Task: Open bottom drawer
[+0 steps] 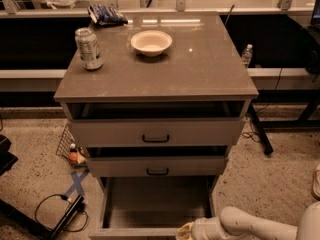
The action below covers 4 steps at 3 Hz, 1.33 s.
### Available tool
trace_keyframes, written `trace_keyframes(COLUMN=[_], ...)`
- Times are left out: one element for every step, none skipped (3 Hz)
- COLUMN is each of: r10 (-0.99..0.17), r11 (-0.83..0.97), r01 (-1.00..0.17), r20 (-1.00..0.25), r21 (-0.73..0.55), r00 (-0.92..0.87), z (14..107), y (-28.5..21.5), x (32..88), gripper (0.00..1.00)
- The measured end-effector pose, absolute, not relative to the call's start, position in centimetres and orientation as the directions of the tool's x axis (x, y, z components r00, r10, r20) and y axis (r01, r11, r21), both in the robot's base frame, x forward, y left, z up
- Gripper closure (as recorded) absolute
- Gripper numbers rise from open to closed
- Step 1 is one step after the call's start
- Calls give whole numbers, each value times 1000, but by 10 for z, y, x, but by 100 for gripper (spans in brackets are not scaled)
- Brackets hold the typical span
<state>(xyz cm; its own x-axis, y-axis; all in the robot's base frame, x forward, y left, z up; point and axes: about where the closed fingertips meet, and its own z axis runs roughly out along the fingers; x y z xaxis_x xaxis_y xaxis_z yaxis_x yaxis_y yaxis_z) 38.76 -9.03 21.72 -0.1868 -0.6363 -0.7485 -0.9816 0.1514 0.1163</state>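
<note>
The back of the bottom drawer (pixel 148 210) is still out of sight under the middle drawer (pixel 157 179), so I expect the bottom drawer to slide farther straight out when I pull it.
The cabinet has three grey-beige drawers. The bottom drawer (pixel 157 204) is pulled far out, showing its plain grey inside; its front runs along the lower edge of the view and its handle is out of view. The top drawer (pixel 156 132) and middle drawer (pixel 157 167), each with a small black bar handle, stand slightly open. My white arm (pixel 250 225) comes in from the lower right. The gripper (pixel 184 232) is at the bottom drawer's front edge, right of its middle, cut off by the lower edge of the view.
On the cabinet top (pixel 210 69) stand a soda can (pixel 88 48), a white bowl (pixel 151 42) and a dark snack bag (pixel 106 14). A wire basket (pixel 67 146) and blue tape lie on the floor at left, with a black cable (pixel 60 211). A water bottle (pixel 246 55) stands behind right.
</note>
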Motion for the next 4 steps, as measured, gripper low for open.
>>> trace_keyframes(r10=[-652,-714,-800,-848], r11=[162,161,144,151], r01=[-984,-986,-990,-988], r20=[-740,-684,-588,-513], r21=[80,47,13,6], r00=[-167,-149,-124,-133], z=[228,260,300,278], y=[-93,-100,-120,-129], x=[403,422,462,480], gripper=[55,78,100,100])
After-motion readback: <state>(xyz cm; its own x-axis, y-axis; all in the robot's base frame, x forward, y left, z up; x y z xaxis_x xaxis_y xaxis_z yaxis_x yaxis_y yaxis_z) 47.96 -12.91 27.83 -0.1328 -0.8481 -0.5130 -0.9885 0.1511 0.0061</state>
